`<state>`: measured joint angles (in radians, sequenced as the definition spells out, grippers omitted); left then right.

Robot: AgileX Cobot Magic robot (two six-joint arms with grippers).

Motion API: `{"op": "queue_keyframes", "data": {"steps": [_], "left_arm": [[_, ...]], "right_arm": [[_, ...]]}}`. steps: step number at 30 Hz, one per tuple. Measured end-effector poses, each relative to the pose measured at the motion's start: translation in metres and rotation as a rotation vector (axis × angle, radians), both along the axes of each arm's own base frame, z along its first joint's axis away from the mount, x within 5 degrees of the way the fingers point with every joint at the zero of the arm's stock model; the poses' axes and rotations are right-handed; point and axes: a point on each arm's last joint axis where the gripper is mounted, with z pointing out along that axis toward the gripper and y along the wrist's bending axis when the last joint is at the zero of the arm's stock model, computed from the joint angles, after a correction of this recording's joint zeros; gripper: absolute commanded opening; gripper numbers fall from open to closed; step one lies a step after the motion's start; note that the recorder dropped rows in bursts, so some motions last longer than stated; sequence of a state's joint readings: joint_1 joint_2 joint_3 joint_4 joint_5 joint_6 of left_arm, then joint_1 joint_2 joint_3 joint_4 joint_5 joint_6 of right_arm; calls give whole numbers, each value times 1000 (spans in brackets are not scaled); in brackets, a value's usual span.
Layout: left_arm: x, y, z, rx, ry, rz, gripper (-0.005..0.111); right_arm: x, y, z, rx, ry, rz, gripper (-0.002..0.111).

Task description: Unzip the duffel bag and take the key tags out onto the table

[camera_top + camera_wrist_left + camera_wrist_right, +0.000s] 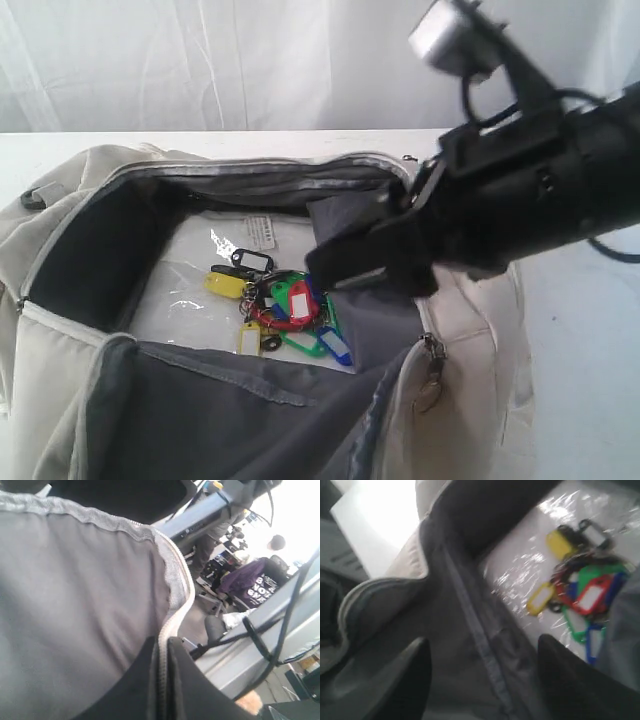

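Note:
I expect the key tags [290, 308] to come out joined together when I lift them, because a red loop with small rings [274, 322] runs through the heap.
The cream duffel bag [60, 200] lies unzipped on the white table [580, 330], its grey lining showing. The key tags [285, 305], a bunch in red, yellow, green, blue and black, rest on the bag's pale floor. My right gripper [352, 258] reaches in from the right and hovers open just above and to the right of the tags. In the right wrist view its fingers [405, 680] straddle a fold of grey lining, with the key tags [580, 592] beyond them. My left gripper [162, 647] is shut on the bag's zipper edge [175, 585]; it is out of the exterior view.
A white curtain [200, 60] hangs behind the table. A metal zipper pull [432, 385] dangles at the bag's near right corner. The near flap [230, 410] is pulled back toward the front, away from the opening. Crinkled clear plastic [190, 290] covers the bag floor.

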<state>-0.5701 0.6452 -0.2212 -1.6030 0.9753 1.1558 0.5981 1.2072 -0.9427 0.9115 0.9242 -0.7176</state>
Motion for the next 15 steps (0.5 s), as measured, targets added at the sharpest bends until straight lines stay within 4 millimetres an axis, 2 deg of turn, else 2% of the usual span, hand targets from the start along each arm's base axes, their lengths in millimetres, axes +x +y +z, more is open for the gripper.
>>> {"op": "queue_keyframes", "data": {"steps": [4,8,10,13,15], "left_arm": [[-3,1,-7,13,20,-10,0],[-3,1,-8,28,11,-17,3],[-4,2,-11,53,2,-29,12],[-6,3,-15,96,2,-47,31],[-7,3,-16,111,2,-64,52]], "right_arm": [[-9,30,-22,-41,64,149,58],[-10,36,-29,-57,82,171,58],[-11,37,-29,-57,81,174,58],[-11,37,-29,-57,81,173,58],[-11,37,-29,-57,81,173,58]]}}
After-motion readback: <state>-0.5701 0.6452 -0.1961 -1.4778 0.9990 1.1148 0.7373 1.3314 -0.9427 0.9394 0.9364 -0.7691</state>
